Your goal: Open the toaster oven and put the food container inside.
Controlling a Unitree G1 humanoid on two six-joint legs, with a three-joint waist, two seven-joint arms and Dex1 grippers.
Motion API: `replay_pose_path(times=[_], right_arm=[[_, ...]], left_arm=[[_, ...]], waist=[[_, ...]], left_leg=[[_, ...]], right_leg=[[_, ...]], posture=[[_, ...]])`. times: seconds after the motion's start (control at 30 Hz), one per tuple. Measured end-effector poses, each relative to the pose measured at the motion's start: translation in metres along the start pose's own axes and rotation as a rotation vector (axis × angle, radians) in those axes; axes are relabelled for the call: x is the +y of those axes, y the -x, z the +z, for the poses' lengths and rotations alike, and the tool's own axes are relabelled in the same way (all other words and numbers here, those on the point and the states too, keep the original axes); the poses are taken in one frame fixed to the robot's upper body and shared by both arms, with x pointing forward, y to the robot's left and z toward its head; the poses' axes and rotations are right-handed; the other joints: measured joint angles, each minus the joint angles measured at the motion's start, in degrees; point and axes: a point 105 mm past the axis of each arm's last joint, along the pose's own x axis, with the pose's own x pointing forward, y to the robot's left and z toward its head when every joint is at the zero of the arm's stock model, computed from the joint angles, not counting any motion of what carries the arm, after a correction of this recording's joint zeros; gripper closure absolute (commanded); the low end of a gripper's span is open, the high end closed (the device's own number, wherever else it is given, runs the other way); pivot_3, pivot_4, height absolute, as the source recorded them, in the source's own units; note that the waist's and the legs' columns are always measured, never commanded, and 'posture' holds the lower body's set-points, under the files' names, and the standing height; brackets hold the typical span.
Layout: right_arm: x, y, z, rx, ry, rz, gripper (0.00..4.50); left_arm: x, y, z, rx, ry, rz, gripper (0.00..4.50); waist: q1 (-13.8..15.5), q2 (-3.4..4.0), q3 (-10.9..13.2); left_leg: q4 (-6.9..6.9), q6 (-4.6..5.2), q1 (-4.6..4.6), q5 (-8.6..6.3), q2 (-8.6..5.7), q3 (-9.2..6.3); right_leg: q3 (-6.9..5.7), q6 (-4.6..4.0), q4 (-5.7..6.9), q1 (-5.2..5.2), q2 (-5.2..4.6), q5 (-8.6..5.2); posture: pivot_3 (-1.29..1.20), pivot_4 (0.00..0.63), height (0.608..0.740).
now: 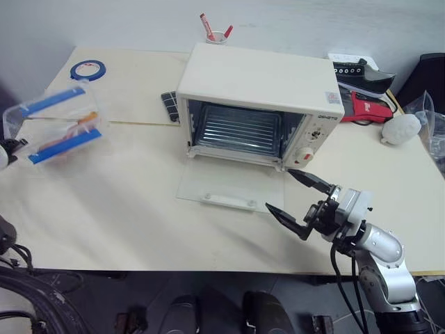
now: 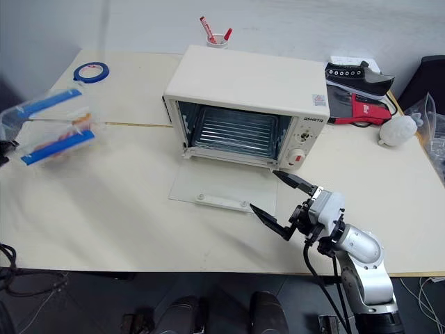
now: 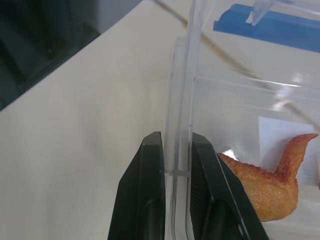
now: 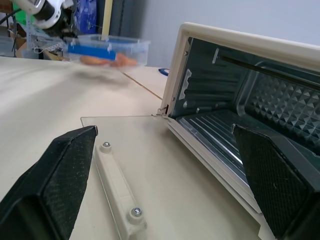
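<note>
The glass door [image 1: 231,185] lies flat and empty in front of the oven's opening [image 1: 238,139], so the robot's left gripper should go on bringing the food container over and let go of it there.
The cream-white toaster oven [image 1: 257,83] stands mid-table with its glass door [image 1: 229,184] dropped flat onto the tabletop and the wire rack showing inside. At the far left, the clear food container [image 1: 59,129] with two blue clips hangs a little above the table. My left gripper [image 3: 176,142] is shut on the container's thin wall, with the orange food [image 3: 260,185] just behind its inner finger. By the door's front right corner my right gripper [image 1: 278,189] is open with nothing in it, pointing toward the oven's mouth.
A blue tape roll [image 1: 88,68] lies at the table's far left corner. A cup of red pens [image 1: 217,33] stands behind the oven. A black shoe [image 1: 358,78], a red item and a white lump [image 1: 401,129] crowd the back right. A dark flat object [image 1: 169,106] lies left of the oven.
</note>
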Motion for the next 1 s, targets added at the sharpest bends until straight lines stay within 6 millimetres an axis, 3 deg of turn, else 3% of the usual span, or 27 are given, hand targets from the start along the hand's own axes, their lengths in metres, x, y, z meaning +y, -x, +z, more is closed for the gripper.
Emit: replay_pose_path(times=[0.1, 0.3, 0.4, 0.53, 0.77, 1.0], right_arm=[[-0.001, 0.000, 0.000, 0.019, 0.002, 0.027, 0.00], [-0.007, 0.002, 0.005, 0.034, 0.003, 0.066, 0.00], [-0.006, 0.002, 0.005, 0.039, -0.002, 0.092, 0.00], [-0.004, 0.004, 0.004, 0.048, -0.005, 0.107, 0.00], [0.012, 0.015, 0.008, 0.067, -0.045, 0.101, 0.00], [0.010, 0.040, 0.015, 0.133, -0.042, 0.006, 0.00]], left_arm=[[-0.002, 0.014, 0.008, 0.047, -0.090, -0.055, 4.25], [0.002, 0.049, -0.003, 0.266, -0.297, -0.147, 4.25], [-0.009, 0.067, -0.009, 0.330, -0.349, -0.201, 4.25], [-0.038, 0.078, -0.036, 0.422, -0.371, -0.298, 4.25], [-0.106, 0.089, -0.116, 0.543, -0.488, -0.629, 4.25], [-0.178, 0.099, -0.138, 0.456, -0.564, -0.863, 4.25]], waist=[[0.0, 0.00, 0.0], [0.0, 0.00, 0.0], [0.0, 0.02, 0.0], [0.4, 0.06, 0.0], [0.2, 0.10, 0.1], [0.7, 0.11, 0.1]], left_leg=[[-0.01, 0.00, 0.01, 0.00, 0.00, 0.03], [-0.02, -0.01, -0.06, -0.01, 0.21, 0.13], [0.01, -0.01, -0.07, -0.01, 0.38, 0.12], [0.13, 0.01, -0.07, -0.01, 0.37, -0.10], [0.18, -0.05, -0.12, -0.03, 0.44, -0.24], [0.41, -0.04, -0.12, -0.04, 0.37, -0.20]], right_leg=[[0.02, 0.00, 0.00, 0.00, 0.01, 0.00], [0.15, -0.03, 0.03, -0.17, 0.06, -0.02], [0.30, -0.03, 0.04, -0.17, 0.06, -0.02], [0.52, -0.04, 0.07, -0.04, 0.07, -0.02], [0.71, -0.13, 0.03, 0.03, 0.11, -0.07], [0.69, -0.15, 0.00, 0.13, 0.15, -0.08]], posture=[[0.00, 0.150, 0.740], [0.00, 0.150, 0.740], [0.00, 0.150, 0.740], [0.00, 0.150, 0.740], [0.00, 0.150, 0.740], [0.00, 0.150, 0.740]])
